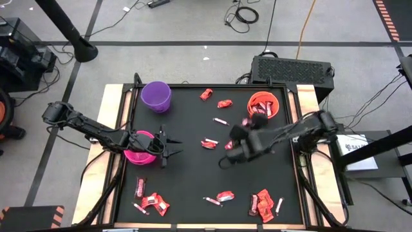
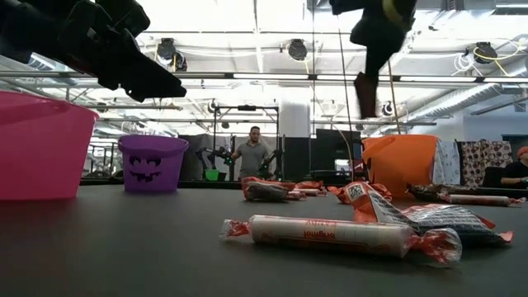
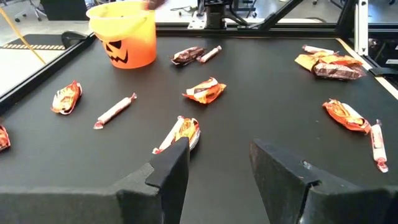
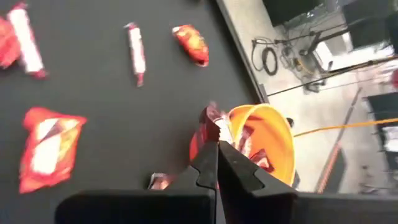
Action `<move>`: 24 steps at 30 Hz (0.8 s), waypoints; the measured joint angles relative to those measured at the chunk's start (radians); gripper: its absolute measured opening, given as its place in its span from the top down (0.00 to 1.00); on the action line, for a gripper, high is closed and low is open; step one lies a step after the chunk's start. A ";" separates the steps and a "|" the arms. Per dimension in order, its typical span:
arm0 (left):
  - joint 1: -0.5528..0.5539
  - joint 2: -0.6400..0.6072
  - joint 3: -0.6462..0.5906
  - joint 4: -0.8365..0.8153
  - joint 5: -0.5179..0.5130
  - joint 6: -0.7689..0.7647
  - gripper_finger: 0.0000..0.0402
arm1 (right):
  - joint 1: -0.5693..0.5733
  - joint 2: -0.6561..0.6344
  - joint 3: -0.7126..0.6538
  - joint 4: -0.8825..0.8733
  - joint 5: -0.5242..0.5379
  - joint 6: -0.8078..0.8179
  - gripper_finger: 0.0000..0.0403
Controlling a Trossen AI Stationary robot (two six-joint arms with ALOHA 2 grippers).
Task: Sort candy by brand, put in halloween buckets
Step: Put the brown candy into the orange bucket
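Note:
The small candy's wrapper looks the same as the wrappers inside the orange bucket. I keep carrying the candy in my right gripper until it hangs over the bucket's opening [image 1: 262,104].
Wrapped candy lies scattered on the black table [image 1: 193,174]: red packets [image 1: 224,103], pale sticks [image 1: 221,120], and clusters at the near edge [image 1: 154,203] [image 1: 262,205]. The purple bucket [image 1: 156,95] stands far left, the pink bucket [image 1: 139,148] at the left edge and the orange bucket [image 1: 264,104] far right, with wrappers inside [image 4: 249,146]. My left gripper [image 3: 214,155] hovers open just right of the pink bucket, holding nothing. My right gripper [image 4: 217,146] is raised beside the orange bucket's near-left rim, shut on a small candy [image 4: 214,121]. My right gripper pinches a small brown-wrapped candy between its two fingertips, at the wrapper's end [image 4: 216,132]. The fingers slant downward toward the orange bucket. The candy is lifted clear of the table and sticks out past the fingertips, next to the bucket's rim [image 4: 233,112].
Wooden rails [image 1: 111,122] run along the table's left and right sides. A dark vented box [image 1: 293,67] sits behind the far right corner. A person [image 2: 252,153] stands in the room beyond the far edge. Bare black table lies in the middle [image 1: 193,122].

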 joint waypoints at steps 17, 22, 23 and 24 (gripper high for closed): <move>0.000 0.000 0.000 -0.004 0.002 0.007 0.56 | -0.528 -0.263 -0.343 0.214 -0.124 -0.226 1.00; 0.000 0.000 0.000 -0.003 0.002 0.008 0.56 | -0.565 -0.262 -0.418 0.324 -0.168 -0.318 1.00; 0.000 0.000 0.000 -0.003 0.002 0.008 0.56 | -0.565 -0.262 -0.426 0.333 -0.167 -0.328 1.00; 0.000 0.000 0.000 -0.003 0.002 0.008 0.56 | -0.565 -0.262 -0.429 0.331 -0.167 -0.337 1.00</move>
